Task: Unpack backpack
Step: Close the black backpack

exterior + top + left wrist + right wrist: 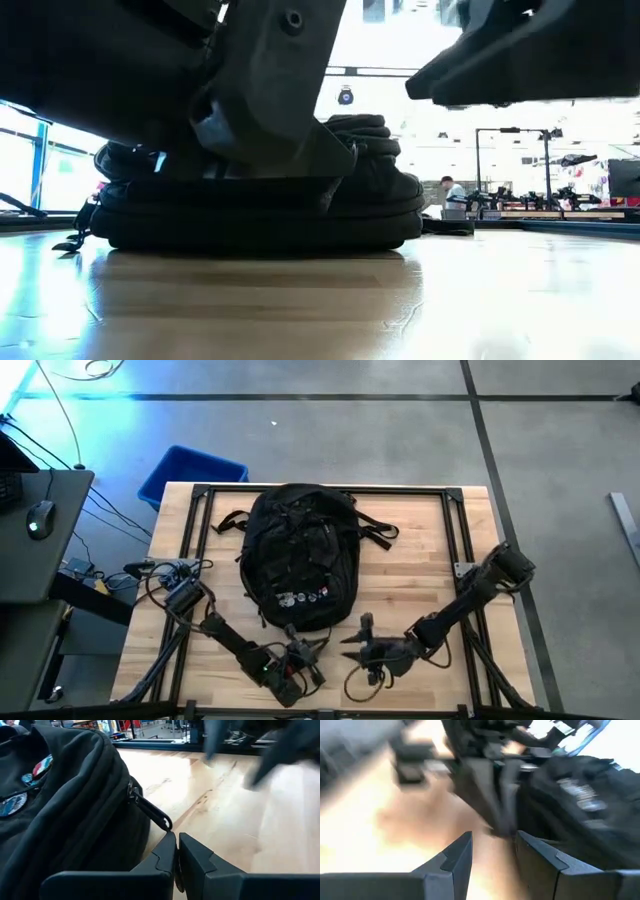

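Note:
Next, I open my left gripper, since it pinches only the loose end of the zipper pull [166, 824], while my right gripper moves in to grip the backpack's corner [125, 786] beside the slider.
The black backpack [300, 555] lies flat on the middle of the wooden table [420, 560], with its row of colourful pins [300, 598] toward the near edge. In the low view the backpack [260, 210] is a flat dark mound. My left gripper [300, 657] is at its near end, shut at a black zipper pull [150, 811] that sticks out from the backpack's side [75, 820]. My right gripper [358, 648] stands open [494, 845] just to the right of it, above bare table, with nothing between its fingers. My left gripper pinches the free end of the zipper pull [168, 826] between its two fingertips [170, 842], only at their very ends. The fingers come nearly level from the table's near side. The pull stands out straight from its slider [132, 794], clear of the table.
The backpack's straps [378, 530] trail over the table to both sides of its far end. A blue bin [190, 472] stands on the floor beyond the far left corner. A desk with a mouse [40, 518] is left of the table. Bare wood lies to the right of the backpack.

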Available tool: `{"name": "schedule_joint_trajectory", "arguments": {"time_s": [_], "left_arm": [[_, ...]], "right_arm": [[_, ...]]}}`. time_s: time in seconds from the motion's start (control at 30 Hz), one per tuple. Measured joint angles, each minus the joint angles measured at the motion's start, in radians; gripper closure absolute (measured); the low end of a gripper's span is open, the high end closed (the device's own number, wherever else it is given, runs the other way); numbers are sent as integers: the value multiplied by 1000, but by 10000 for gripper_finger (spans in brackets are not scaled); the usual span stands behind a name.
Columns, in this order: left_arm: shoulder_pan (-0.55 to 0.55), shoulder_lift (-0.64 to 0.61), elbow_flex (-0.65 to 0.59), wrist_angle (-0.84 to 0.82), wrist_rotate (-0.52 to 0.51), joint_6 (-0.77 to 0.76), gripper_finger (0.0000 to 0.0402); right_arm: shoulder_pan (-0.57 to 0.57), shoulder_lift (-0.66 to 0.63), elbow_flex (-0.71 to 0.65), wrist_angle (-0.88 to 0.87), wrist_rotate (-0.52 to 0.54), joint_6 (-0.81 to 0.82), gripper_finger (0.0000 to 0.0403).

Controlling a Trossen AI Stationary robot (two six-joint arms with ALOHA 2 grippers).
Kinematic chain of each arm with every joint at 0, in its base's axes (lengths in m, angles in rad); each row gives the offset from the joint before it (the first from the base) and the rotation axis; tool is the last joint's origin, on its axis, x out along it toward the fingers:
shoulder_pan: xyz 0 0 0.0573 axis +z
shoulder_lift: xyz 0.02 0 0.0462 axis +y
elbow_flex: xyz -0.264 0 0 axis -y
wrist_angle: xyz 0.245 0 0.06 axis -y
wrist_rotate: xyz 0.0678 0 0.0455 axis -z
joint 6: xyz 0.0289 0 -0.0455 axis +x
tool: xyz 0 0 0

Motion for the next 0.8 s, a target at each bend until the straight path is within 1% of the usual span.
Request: {"name": "schedule_joint_trajectory", "arguments": {"time_s": [0.07,0.13,0.2,0.37,0.5,0.6,0.7,0.8], "left_arm": [[-4,-7,0,-1,15,0,401],[-11,-19,0,1,52,0,401],[-17,-26,1,1,78,0,401],[-24,-53,1,3,92,9,401],[-20,-52,1,4,107,6,401],[-9,-52,1,-21,150,-36,401],[9,-52,1,-35,202,-60,401],[23,-52,1,-56,249,-77,399]], "right_arm": [[9,0,0,-19,89,-131,267],[8,0,0,-36,130,-238,264],[-3,1,0,-57,147,-327,258],[-59,1,0,-60,138,-552,236],[-119,1,0,-60,158,-575,231],[-150,9,0,-67,132,-578,237],[-173,30,0,-76,119,-578,250],[-187,65,0,-66,120,-569,275]]}}
